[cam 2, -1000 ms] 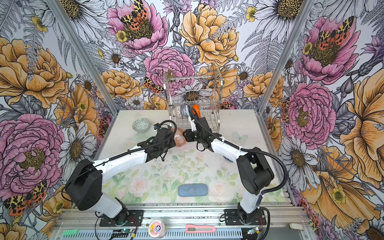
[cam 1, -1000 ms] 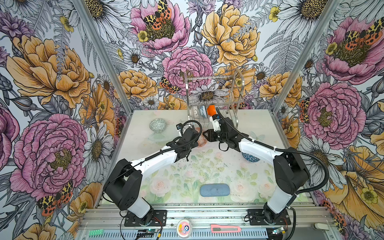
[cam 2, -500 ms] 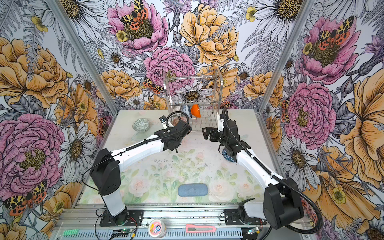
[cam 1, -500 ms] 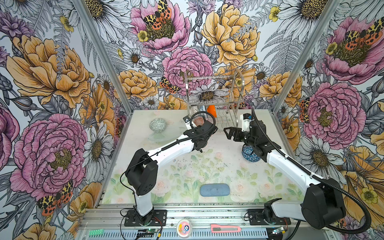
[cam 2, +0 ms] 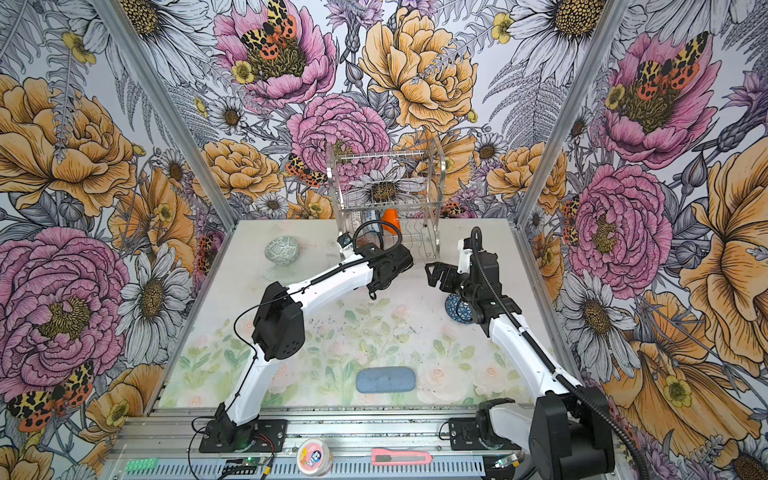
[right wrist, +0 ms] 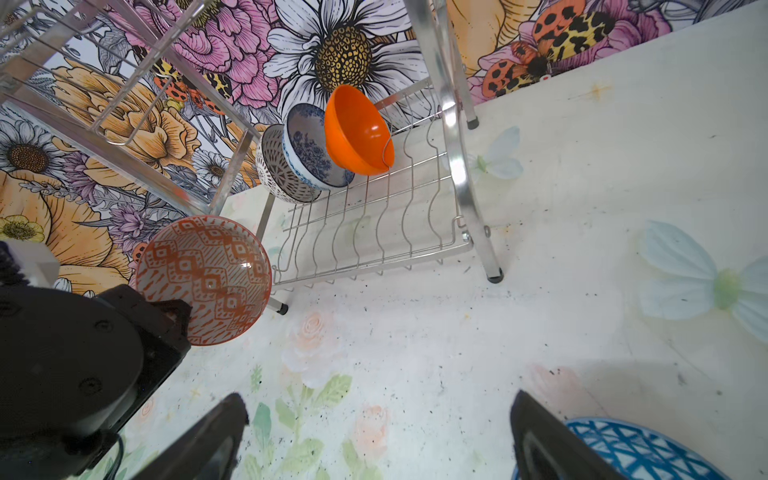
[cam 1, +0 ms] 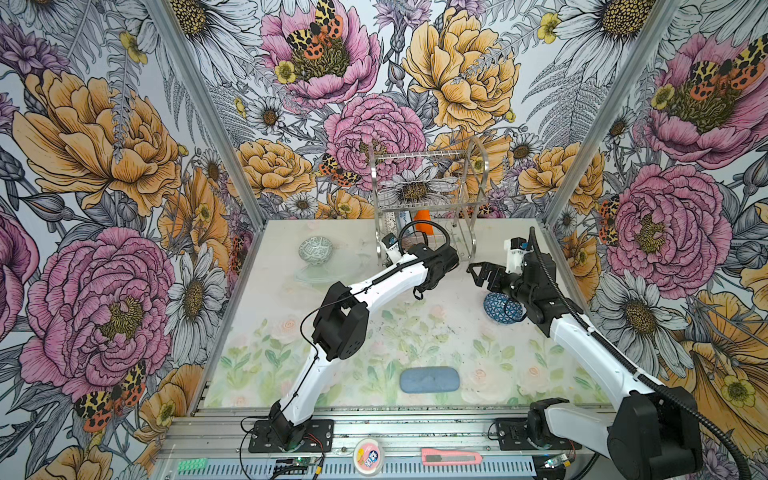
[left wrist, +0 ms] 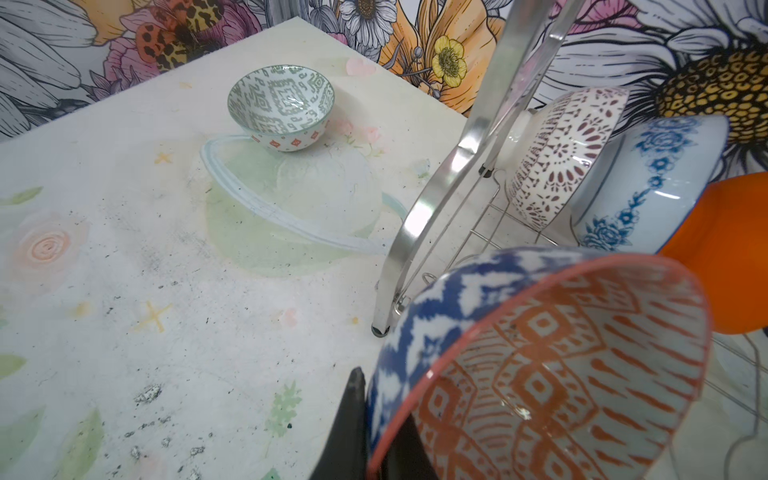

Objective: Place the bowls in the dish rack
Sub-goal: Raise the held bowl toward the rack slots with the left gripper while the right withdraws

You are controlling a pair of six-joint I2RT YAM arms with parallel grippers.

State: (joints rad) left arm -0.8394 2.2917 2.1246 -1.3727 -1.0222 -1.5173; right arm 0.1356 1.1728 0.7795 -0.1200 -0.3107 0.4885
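Observation:
The upper level [right wrist: 120, 158] overhangs the lower level's free front [right wrist: 302, 249] and my left gripper slants steeply, so I should lower and level the gripper before bringing the bowl in.
My left gripper [left wrist: 374, 415] is shut on the rim of the orange-white geometric bowl [left wrist: 561, 374], held tilted just off the table by the front left leg of the dish rack [cam 1: 432, 199]. The bowl [right wrist: 203, 278] also shows in the right wrist view. On the rack's lower tier, three bowls stand on edge: maroon-and-white lattice [right wrist: 274, 166], blue floral [right wrist: 311, 149] and plain orange [right wrist: 357, 129]. My right gripper [cam 1: 484, 274] is open and empty, right of the rack and above the dark-blue triangle-patterned bowl [cam 1: 503, 307]. The grey-green bowl [cam 1: 315, 250] sits upright at the table's far left.
A flat blue-grey pad [cam 1: 429, 379] lies near the table's front edge. A pink tin [cam 1: 368, 455] and a pink box cutter [cam 1: 451, 457] rest on the front rail. Flowered walls close in the table on three sides. The rack's upper tier [cam 2: 382, 158] holds nothing.
My right gripper let go of the orange-white bowl, opened, and drew back to the right over the dark-blue bowl. My left arm carried the orange-white bowl up to the rack.

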